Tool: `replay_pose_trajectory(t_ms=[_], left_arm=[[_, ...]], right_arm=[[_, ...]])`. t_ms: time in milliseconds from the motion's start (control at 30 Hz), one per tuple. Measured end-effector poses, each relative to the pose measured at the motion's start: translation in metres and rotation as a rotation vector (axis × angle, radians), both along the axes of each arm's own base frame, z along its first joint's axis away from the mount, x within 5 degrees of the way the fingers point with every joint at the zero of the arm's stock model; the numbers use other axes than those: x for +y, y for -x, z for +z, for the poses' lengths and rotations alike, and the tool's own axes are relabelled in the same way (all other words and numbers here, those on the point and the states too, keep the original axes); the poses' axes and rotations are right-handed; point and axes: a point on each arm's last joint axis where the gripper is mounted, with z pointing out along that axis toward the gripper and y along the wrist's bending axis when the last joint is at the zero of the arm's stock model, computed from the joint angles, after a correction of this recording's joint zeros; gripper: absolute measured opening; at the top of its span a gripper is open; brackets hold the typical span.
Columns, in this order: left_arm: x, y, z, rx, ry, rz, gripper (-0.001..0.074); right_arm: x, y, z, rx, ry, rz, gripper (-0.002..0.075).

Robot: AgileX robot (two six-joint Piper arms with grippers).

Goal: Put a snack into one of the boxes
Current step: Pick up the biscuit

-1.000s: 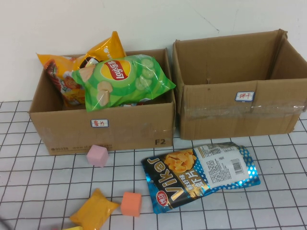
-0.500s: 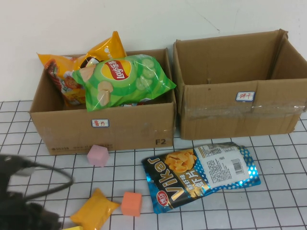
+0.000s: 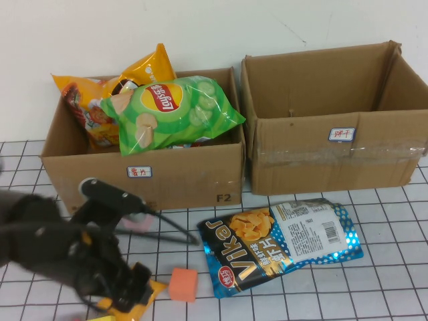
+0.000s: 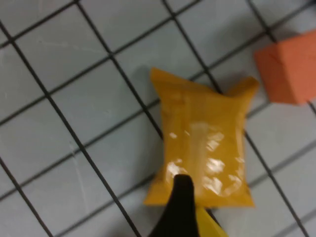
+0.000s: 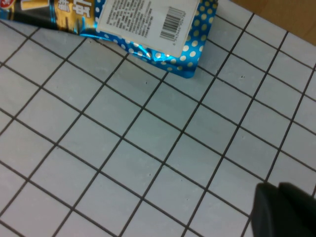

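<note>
The taped box's tall front side [image 3: 334, 152] keeps the box's bottom out of sight, so I should expect to find small snack packs inside when I bring the yellow snack bag over.
My left gripper [image 3: 130, 294] is low over the front left of the table, open, right above a small orange snack pack [image 3: 152, 289]. In the left wrist view the pack [image 4: 202, 148] lies flat on the grid cloth, with one dark fingertip [image 4: 181, 197] over its near edge. A blue Viker chips bag [image 3: 281, 242] lies in front of the boxes. The left cardboard box [image 3: 144, 177] holds a green Lay's bag [image 3: 174, 110] and orange bags [image 3: 100, 100]. The right box [image 3: 334, 144] looks empty. My right gripper [image 5: 279, 210] is shut above bare cloth near the Viker bag's corner [image 5: 148, 24]; it is out of the high view.
An orange cube [image 3: 182, 284] sits just right of the snack pack and shows in the left wrist view [image 4: 289, 69]. A pink cube [image 3: 137, 224] is mostly hidden behind my left arm. A cable [image 3: 167, 234] trails from the arm toward the Viker bag.
My left arm has come in from the lower left and now covers most of the orange snack pack and the pink cube. The snacks and boxes have not moved.
</note>
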Motion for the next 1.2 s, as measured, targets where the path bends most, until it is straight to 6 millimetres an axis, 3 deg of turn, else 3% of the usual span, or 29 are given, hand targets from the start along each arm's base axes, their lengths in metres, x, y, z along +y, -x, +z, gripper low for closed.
replay_pose_trajectory(t_ms=[267, 467, 633, 700, 833, 1033, 1200], left_arm=[[-0.012, -0.039, -0.037, 0.087, -0.094, 0.006, 0.0591], [-0.015, -0.048, -0.069, 0.17, -0.144, -0.001, 0.0591], [-0.015, -0.051, -0.076, 0.193, -0.169, -0.013, 0.058], [-0.016, -0.052, -0.075, 0.196, -0.172, -0.015, 0.0542], [-0.016, -0.054, -0.073, 0.214, -0.185, -0.022, 0.0396], [-0.023, -0.059, -0.061, 0.358, -0.183, -0.01, 0.0397], [-0.042, -0.077, -0.018, 0.366, -0.079, -0.069, 0.0397]], right_arm=[[0.0, 0.0, -0.005, 0.003, -0.006, -0.009, -0.0001], [0.001, 0.0, -0.004, -0.008, -0.015, -0.003, -0.0001], [0.001, 0.0, -0.004, -0.013, -0.019, 0.0, -0.0001], [0.001, -0.001, -0.004, -0.017, -0.022, -0.001, -0.0001], [0.001, -0.001, -0.003, -0.019, -0.024, -0.002, -0.0001], [0.001, -0.001, -0.003, -0.024, -0.029, -0.006, -0.0001], [0.002, -0.001, -0.003, -0.026, -0.03, -0.006, -0.0001]])
